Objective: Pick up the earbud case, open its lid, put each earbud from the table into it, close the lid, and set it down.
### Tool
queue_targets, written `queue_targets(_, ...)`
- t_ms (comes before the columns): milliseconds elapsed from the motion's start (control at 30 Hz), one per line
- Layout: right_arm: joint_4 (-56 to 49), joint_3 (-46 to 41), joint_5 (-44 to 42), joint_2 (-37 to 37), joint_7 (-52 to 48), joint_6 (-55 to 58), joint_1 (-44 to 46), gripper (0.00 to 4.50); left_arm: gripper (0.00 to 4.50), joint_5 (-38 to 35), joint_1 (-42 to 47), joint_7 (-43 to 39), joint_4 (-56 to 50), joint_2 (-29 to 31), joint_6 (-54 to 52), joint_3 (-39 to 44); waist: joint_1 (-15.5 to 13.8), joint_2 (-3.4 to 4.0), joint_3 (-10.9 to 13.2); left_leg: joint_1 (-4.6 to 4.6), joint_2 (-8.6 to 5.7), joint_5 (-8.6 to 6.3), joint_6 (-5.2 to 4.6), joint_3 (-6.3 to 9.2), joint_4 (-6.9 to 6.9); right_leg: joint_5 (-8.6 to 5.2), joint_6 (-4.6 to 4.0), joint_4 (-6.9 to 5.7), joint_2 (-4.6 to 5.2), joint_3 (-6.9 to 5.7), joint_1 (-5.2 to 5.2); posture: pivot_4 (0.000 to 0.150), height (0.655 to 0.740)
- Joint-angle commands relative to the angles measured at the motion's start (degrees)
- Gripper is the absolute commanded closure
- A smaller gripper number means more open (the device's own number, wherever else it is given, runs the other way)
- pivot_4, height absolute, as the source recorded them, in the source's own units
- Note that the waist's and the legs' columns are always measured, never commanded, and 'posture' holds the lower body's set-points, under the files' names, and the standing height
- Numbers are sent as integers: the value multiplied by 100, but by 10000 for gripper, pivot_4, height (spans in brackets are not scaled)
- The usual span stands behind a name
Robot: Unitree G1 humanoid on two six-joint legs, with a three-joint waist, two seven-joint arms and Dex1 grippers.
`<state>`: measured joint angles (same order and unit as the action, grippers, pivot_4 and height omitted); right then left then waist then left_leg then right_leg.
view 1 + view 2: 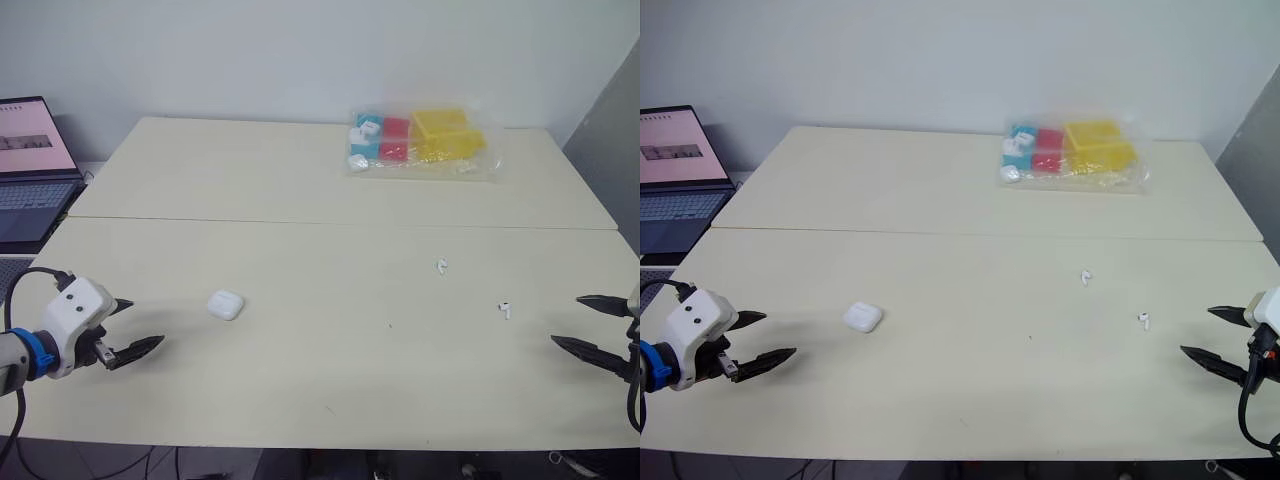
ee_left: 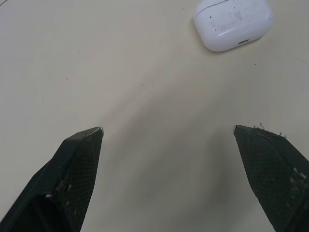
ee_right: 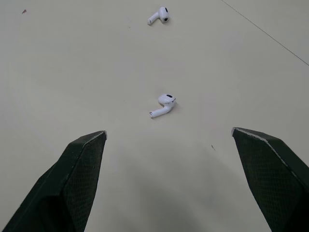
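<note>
My gripper will open the shut white earbud case (image 1: pixel 226 305), and since a thin seam (image 2: pixel 212 6) runs across it, its lid will swing back, stay attached and stand open.
A white earbud case (image 1: pixel 226 304) lies shut on the cream table, left of the middle; the left wrist view shows the case (image 2: pixel 233 22) too. My left gripper (image 1: pixel 140 325) stands open a short way to the case's left, empty. Two white earbuds lie on the right half: one earbud (image 1: pixel 441 266) farther back, the other earbud (image 1: pixel 506 310) nearer. In the right wrist view the nearer earbud (image 3: pixel 163 105) lies ahead of my fingers and the farther earbud (image 3: pixel 159 15) beyond it. My right gripper (image 1: pixel 577 322) is open and empty, to the right of the nearer earbud.
A clear bag of coloured blocks (image 1: pixel 420 142) lies at the back right of the table. An open laptop (image 1: pixel 32 170) stands beyond the table's left edge. A seam (image 1: pixel 340 223) runs across the table between its two halves.
</note>
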<state>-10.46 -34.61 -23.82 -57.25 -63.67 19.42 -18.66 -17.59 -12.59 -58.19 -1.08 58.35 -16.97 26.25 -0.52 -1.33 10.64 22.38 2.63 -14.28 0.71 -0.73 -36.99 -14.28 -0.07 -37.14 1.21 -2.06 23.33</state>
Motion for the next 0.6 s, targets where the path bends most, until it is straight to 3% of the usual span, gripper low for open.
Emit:
queue_targets(33, -103, -166, -13, 36, -1, -36, -3, 1463, 0, -25, 97, -64, 79, 10, 125, 119, 1, 0, 0, 0, 0, 0, 0, 0, 0, 0, 0, 0, 0, 0, 0, 1500, 7400)
queue_targets(600, -112, -199, -153, 49, -59, 26, 283, 1463, 0, -173, 395, -278, 598, -54, 343, 163, 10, 2, -1, -7, 1, 0, 0, -8, -1, 1, 1, -7, -2, 7, 0, 1500, 7400)
